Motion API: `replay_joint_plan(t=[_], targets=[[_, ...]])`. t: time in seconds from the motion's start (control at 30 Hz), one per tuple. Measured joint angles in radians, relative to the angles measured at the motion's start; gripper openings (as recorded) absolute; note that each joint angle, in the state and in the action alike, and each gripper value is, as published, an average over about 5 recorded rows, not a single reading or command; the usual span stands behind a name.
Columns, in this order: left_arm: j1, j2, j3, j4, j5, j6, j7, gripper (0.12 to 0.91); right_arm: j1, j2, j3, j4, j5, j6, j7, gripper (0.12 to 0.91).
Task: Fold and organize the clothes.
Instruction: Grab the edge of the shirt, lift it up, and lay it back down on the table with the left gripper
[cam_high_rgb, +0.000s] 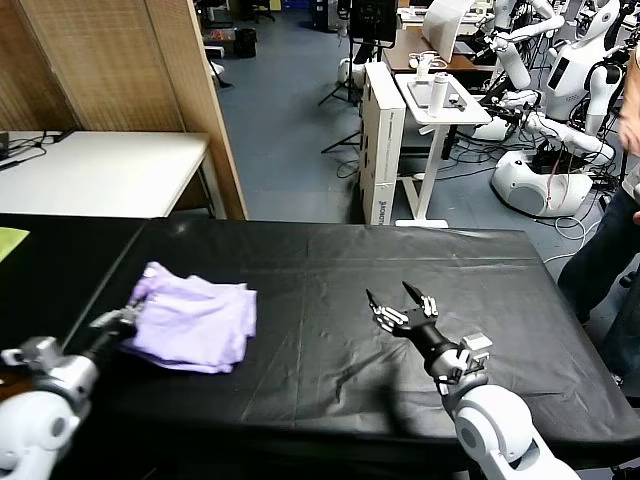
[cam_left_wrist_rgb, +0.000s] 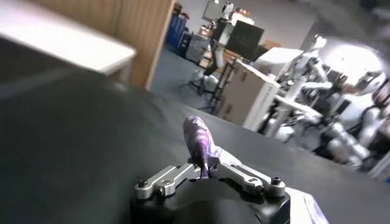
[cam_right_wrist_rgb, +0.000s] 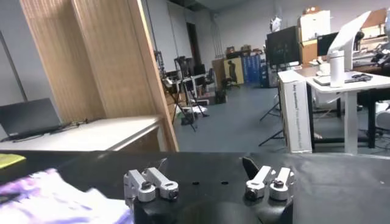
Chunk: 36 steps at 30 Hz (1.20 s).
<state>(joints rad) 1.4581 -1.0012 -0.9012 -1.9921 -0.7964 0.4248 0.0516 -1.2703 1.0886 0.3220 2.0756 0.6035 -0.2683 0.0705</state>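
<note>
My left gripper should lift the pinched edge of the lavender T-shirt (cam_high_rgb: 193, 322), swing it inward and put it down closer to the table's middle (cam_high_rgb: 290, 335), because the T-shirt is far from my right gripper.
The lavender T-shirt (cam_high_rgb: 195, 322) lies folded in a loose bundle on the left part of the black table (cam_high_rgb: 330, 300). My left gripper (cam_high_rgb: 127, 314) is at the shirt's left edge, shut on a pinch of its fabric. In the left wrist view a raised fold of the purple shirt (cam_left_wrist_rgb: 200, 141) stands up between the closed jaws of the left gripper (cam_left_wrist_rgb: 205, 170). My right gripper (cam_high_rgb: 400, 297) hovers open over bare table to the right of the shirt, holding nothing. The right wrist view shows the shirt (cam_right_wrist_rgb: 55, 198) off to the side of the open right gripper (cam_right_wrist_rgb: 207, 182).
A yellow-green cloth piece (cam_high_rgb: 10, 241) lies at the table's far left edge. A white table (cam_high_rgb: 100, 170) and wooden partition (cam_high_rgb: 150, 70) stand behind. Beyond the far edge are a tall white cardboard box (cam_high_rgb: 382, 130), other robots (cam_high_rgb: 560, 120) and a person (cam_high_rgb: 615, 250) at the right.
</note>
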Motion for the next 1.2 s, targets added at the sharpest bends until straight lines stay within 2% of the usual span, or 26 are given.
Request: replay_joint_plan(t=[0.2,0.4,0.63,0.87,1.03,1.1,1.2], targets=[[0.028,0.086,-0.088,-0.045,-0.014,0.014,-0.021,0.177,-0.007,0.015,-0.003,-0.003,-0.003,0.002,0.0,0.907],[0.014,0.066,-0.057,-0.14,0.0,0.052,-0.091,0.177,-0.023,0.027,0.0,0.0,-0.019,0.003,0.0,0.907],[-0.047,-0.068,0.151,-0.234,0.012,0.105,-0.165,0.177,-0.06,0.027,0.029,0.024,-0.028,0.004,-0.001,0.907],[-0.06,-0.217,0.38,-0.222,0.089,0.108,-0.185,0.177,-0.095,0.024,0.062,0.045,-0.035,-0.002,0.001,0.907],[-0.068,-0.316,0.503,-0.183,0.156,0.101,-0.19,0.18,-0.089,0.019,0.052,0.05,-0.014,-0.037,0.003,0.907],[-0.073,-0.348,0.538,-0.171,0.175,0.1,-0.19,0.219,-0.081,0.012,0.041,0.048,0.014,-0.063,0.009,0.907],[-0.071,-0.378,0.572,-0.167,0.19,0.1,-0.188,0.369,-0.062,-0.002,0.012,0.041,0.072,-0.107,0.03,0.907]])
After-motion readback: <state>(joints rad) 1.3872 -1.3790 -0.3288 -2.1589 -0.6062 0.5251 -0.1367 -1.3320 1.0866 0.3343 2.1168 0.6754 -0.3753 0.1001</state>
